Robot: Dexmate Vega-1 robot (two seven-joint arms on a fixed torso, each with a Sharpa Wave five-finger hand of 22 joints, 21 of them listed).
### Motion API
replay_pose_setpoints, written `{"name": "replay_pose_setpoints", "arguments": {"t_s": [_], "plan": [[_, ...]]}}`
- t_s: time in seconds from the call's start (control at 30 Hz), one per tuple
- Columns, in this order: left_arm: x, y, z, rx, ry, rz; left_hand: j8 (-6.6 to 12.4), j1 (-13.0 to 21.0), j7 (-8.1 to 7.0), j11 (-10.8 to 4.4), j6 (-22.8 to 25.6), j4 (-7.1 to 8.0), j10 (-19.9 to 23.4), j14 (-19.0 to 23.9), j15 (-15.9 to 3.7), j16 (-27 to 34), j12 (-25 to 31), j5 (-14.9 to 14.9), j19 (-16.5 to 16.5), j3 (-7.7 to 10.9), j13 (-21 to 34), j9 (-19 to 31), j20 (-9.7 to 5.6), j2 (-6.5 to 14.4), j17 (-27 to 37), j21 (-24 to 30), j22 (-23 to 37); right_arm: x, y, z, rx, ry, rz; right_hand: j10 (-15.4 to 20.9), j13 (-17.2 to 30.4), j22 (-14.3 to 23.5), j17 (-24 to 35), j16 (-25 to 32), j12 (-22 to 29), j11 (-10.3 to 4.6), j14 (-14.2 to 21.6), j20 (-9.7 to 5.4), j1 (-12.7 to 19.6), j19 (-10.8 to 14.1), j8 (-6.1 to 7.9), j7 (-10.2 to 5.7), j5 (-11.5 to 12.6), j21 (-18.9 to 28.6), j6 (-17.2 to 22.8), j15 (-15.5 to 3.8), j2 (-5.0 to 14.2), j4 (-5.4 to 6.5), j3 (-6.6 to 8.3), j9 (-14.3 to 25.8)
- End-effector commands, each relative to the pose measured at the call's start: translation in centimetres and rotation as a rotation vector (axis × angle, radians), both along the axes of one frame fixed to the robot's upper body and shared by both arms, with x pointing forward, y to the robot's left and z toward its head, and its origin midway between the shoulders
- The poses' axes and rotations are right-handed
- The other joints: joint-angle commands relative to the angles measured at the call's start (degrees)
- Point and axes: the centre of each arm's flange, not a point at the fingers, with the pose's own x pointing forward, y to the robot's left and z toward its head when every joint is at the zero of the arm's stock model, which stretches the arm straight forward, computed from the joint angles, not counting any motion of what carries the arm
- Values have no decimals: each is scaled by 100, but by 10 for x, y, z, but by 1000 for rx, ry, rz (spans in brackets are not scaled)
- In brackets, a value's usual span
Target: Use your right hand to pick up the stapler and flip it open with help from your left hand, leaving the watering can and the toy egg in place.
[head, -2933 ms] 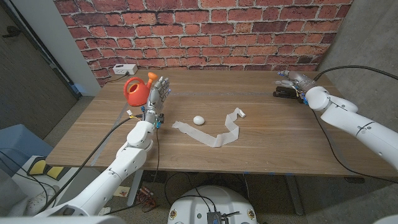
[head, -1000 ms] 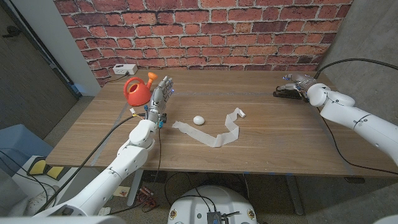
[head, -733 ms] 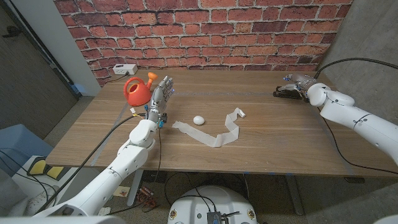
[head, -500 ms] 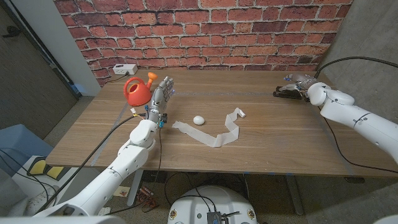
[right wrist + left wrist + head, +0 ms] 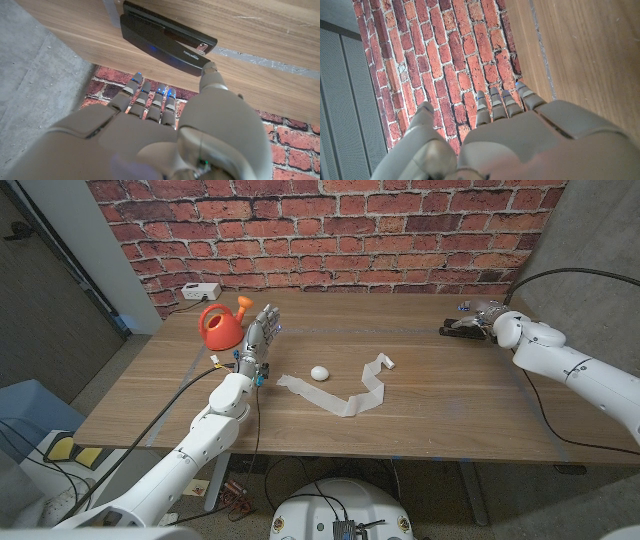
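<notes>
The black stapler's halves should swing into a V from the joined end (image 5: pixel 126 18) when I open it, because the gap (image 5: pixel 190 43) shows only at the other end.
The black stapler (image 5: pixel 460 331) lies closed on the table's far right; in the right wrist view the stapler (image 5: pixel 165 39) is just past my fingertips. My right hand (image 5: pixel 484 312) hovers over its right end with fingers apart and nothing held, and my right hand (image 5: pixel 165 130) has its thumb tip close to the stapler's side. The orange watering can (image 5: pixel 220 326) stands at the far left. My left hand (image 5: pixel 259 333) stands upright beside it, fingers straight and empty, also shown as my left hand (image 5: pixel 495 135). The white toy egg (image 5: pixel 319 372) sits mid-table.
A white paper strip (image 5: pixel 350 396) zigzags across the table's middle beside the egg. A white power strip (image 5: pixel 200 291) lies at the far left by the brick wall. The table's right edge (image 5: pixel 545 395) runs close to the stapler.
My right hand has shifted a little toward the wall over the stapler's right end. The left hand, the watering can and the egg have stayed put.
</notes>
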Motion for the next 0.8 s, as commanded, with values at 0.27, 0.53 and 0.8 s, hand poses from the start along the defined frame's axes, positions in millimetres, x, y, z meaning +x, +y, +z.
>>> {"name": "replay_pose_setpoints", "arguments": {"t_s": [0.27, 0.53, 0.8], "plan": [[-1, 1, -2, 2, 10, 7, -4, 36, -3, -22, 49, -24, 70, 32, -65, -5, 13, 24, 14, -21, 8, 22, 31, 63, 10, 11, 18, 11, -8, -9, 12, 14, -35, 73, 57, 13, 32, 7, 29, -9, 32, -22, 160, 66, -7, -7, 29, 12, 33, -698, -19, -2, 60, 18], [-1, -1, -5, -4, 5, -2, 1, 49, 51, -45, 102, -30, 204, 147, -122, 28, 48, 26, 149, -25, 10, 23, -237, 66, 7, 48, 12, 11, -10, -12, 11, 20, -42, 132, 87, 11, 34, 28, 51, -70, 79, -49, 239, 85, 12, -44, 33, 15, 86, -766, -9, -10, 98, 22], [-1, -3, -7, 4, 32, -8, 22, 52, 54, -39, 206, -31, 378, 365, -81, 75, 95, 24, 282, -35, 12, 24, -110, 58, 6, 71, 10, 13, -9, -11, 3, 38, -50, 127, 112, 11, 44, 29, 46, -152, 58, -135, 273, 49, 14, -117, 32, 1, 99, -832, 9, 7, 120, 26]]}}
